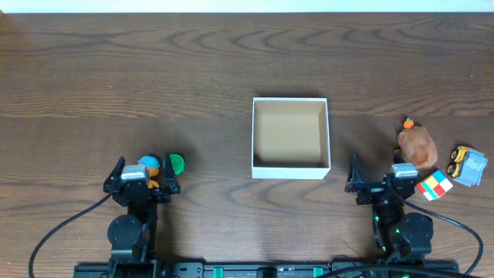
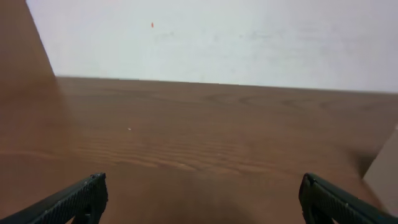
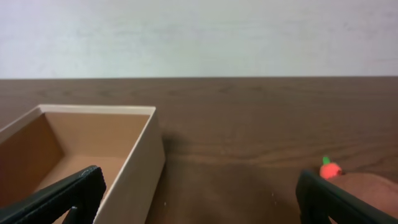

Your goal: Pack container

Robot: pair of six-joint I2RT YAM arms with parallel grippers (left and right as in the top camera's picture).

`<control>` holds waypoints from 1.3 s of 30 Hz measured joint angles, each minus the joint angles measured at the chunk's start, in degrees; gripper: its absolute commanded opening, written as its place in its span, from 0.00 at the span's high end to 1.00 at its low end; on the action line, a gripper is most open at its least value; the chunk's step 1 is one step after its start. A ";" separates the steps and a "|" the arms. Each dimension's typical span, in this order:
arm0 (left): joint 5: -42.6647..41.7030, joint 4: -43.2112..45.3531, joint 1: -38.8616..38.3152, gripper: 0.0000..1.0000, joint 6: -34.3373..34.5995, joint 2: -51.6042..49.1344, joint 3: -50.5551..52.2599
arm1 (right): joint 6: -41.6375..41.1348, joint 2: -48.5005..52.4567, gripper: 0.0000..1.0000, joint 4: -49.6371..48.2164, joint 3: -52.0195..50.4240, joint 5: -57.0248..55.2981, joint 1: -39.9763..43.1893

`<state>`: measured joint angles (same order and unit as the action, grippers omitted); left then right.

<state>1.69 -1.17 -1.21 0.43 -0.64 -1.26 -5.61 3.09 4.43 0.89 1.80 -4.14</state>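
I should push the container's side (image 1: 328,136) toward my left gripper with my right gripper before packing, because the container (image 1: 291,137) stands off-centre, closer to my right gripper.
The container (image 1: 291,169), a square shallow box with white walls and a tan inside, stands empty at the table's middle; it also shows at the left of the right wrist view (image 3: 142,163). My left gripper (image 1: 143,176) is open and empty at the front left, beside a blue-and-orange toy (image 1: 150,164) and a green piece (image 1: 177,163). My right gripper (image 1: 378,179) is open and empty, right of the box's front corner. A brown potato-like toy (image 1: 417,144) with an orange tip (image 3: 329,170), a coloured cube (image 1: 433,186) and a small toy truck (image 1: 467,164) lie to its right.
The dark wooden table (image 1: 154,77) stretches to a white wall at the back. Black cables (image 1: 62,224) run from both grippers out to the sides and on to the front edge.
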 measured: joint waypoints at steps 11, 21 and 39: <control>-1.95 -21.33 0.00 0.02 6.27 -16.02 -24.76 | 2.34 26.12 0.01 13.81 26.53 0.44 0.00; -2.64 -58.16 0.00 0.02 7.10 -44.81 -58.12 | 3.10 64.46 0.01 50.86 67.87 1.11 0.00; -2.82 -63.30 0.00 0.02 7.10 -55.63 -61.83 | 3.32 87.69 0.94 53.00 71.78 3.28 -0.13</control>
<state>-1.13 -64.47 -1.21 7.53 -56.27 -63.09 -2.28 90.78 57.43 72.66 5.08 -4.27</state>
